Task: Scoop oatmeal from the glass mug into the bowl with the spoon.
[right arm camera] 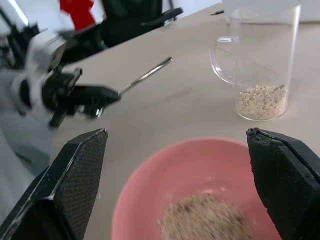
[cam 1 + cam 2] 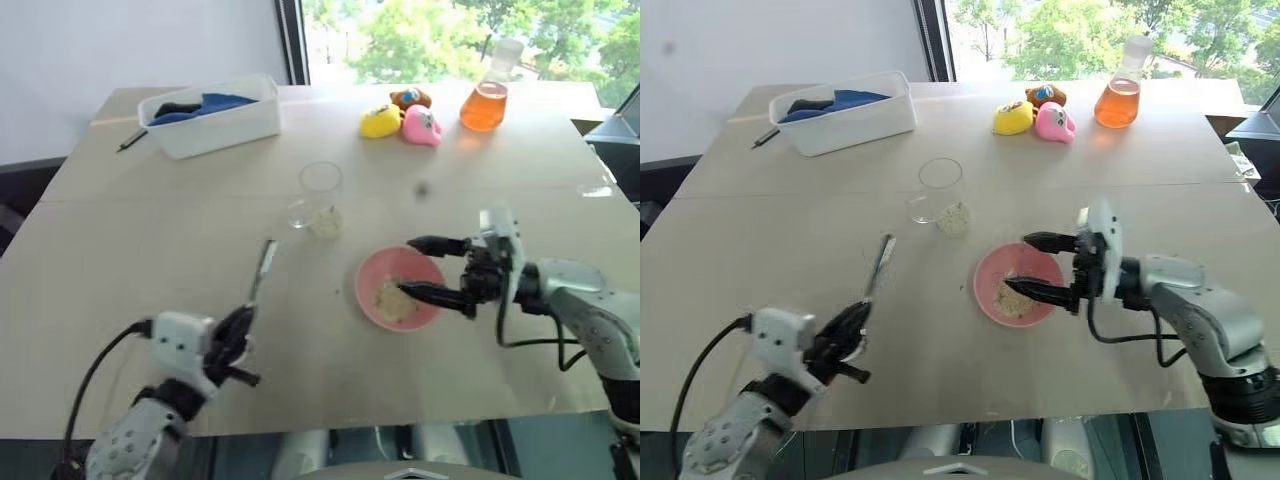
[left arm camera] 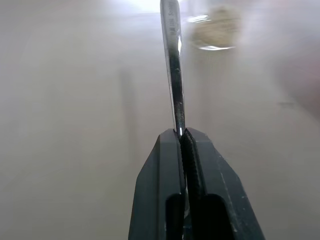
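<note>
Next, my right gripper grabs the spoon's free handle end [image 2: 269, 246] before it scoops from the glass mug, because my left gripper is holding the spoon [image 2: 243, 350] close to its head.
My left gripper [image 2: 240, 335] is shut on the head end of the silver spoon [image 2: 262, 268], whose handle points towards the glass mug [image 2: 320, 198]. The spoon casts a shadow on the table beside it. The mug stands upright with a little oatmeal [image 2: 327, 222] at its bottom. To its right and nearer me sits the pink bowl [image 2: 365, 275] with a heap of oatmeal [image 2: 393, 298] inside. My right gripper [image 2: 425, 268] is open and level, its fingers above the bowl. The right wrist view shows the bowl [image 1: 150, 170], the mug [image 1: 260, 45] and the spoon [image 1: 145, 76].
A white tub [image 2: 215, 130] with blue cloth stands at the far left, a dark pen [image 2: 130, 140] beside it. Yellow [image 2: 380, 122] and pink [image 2: 422, 125] toys and a flask of orange liquid [image 2: 485, 100] stand along the far edge by the window.
</note>
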`<state>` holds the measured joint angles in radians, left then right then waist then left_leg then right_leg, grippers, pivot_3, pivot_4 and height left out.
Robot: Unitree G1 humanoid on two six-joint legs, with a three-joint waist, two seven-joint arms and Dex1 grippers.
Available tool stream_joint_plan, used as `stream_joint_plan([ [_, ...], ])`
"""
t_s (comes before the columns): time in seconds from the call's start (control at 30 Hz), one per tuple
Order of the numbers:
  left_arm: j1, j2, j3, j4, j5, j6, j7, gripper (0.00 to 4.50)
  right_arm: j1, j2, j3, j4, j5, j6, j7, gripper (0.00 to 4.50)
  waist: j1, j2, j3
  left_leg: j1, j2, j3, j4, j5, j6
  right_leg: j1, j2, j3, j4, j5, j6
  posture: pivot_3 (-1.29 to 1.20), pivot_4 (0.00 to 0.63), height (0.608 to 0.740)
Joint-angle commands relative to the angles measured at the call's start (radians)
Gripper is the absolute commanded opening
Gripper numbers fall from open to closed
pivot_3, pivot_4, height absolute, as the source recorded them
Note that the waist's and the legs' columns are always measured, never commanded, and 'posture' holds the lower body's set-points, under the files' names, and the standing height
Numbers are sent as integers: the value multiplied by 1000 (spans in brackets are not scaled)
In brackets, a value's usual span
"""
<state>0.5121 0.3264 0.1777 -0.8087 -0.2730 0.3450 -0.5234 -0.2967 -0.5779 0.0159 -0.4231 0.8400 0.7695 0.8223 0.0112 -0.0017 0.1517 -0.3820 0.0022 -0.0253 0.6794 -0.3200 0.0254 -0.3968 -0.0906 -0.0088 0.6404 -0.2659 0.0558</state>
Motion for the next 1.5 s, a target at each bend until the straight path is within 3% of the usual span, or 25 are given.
stream_joint_plan([
  [0.03,-47,63,-72,-24,45,-71,-45,19,-48,75,-24,-63,165,131,-155,4500,0,1,0,0,0,0,0,0,0,0,1,0,0,1,2,0,150,740],
  [0.23,-124,120,-146,34,36,-108,-88,19,-49,216,-44,-82,435,279,-490,4500,-1,1,1,-2,-1,0,0,0,0,-1,6,-2,0,1,2,0,150,740],
  [0.4,-169,114,-184,74,7,-111,-99,19,-59,308,-10,-89,503,273,-658,4500,-3,1,1,-2,-1,0,3,0,0,-1,9,-3,2,1,3,0,150,740],
  [0.83,-188,133,-185,146,-24,-183,-147,19,-91,376,33,-16,432,251,-738,4500,-26,2,1,0,0,1,4,0,1,-1,12,-2,5,1,3,0,150,740],
  [0.97,-189,131,-191,138,-26,-176,-139,0,-96,378,31,-13,433,259,-736,3205,-25,2,1,1,0,0,4,0,1,-1,13,-2,6,1,3,0,150,740],
  [1.17,-190,127,-201,127,-34,-167,-126,0,-99,374,30,-12,435,267,-742,153,-25,2,1,1,0,0,5,0,1,-1,13,-2,6,1,3,0,150,740],
  [1.43,-189,114,-172,142,-33,-161,-86,0,-119,353,8,-3,453,272,-751,65,-26,2,1,1,0,0,5,0,1,-1,13,-2,6,1,3,0,150,740],
  [1.5,-186,108,-165,147,-38,-165,-80,709,-125,360,1,4,460,265,-766,0,-26,2,1,1,0,0,5,0,1,-1,13,-2,6,1,3,0,150,740],
])
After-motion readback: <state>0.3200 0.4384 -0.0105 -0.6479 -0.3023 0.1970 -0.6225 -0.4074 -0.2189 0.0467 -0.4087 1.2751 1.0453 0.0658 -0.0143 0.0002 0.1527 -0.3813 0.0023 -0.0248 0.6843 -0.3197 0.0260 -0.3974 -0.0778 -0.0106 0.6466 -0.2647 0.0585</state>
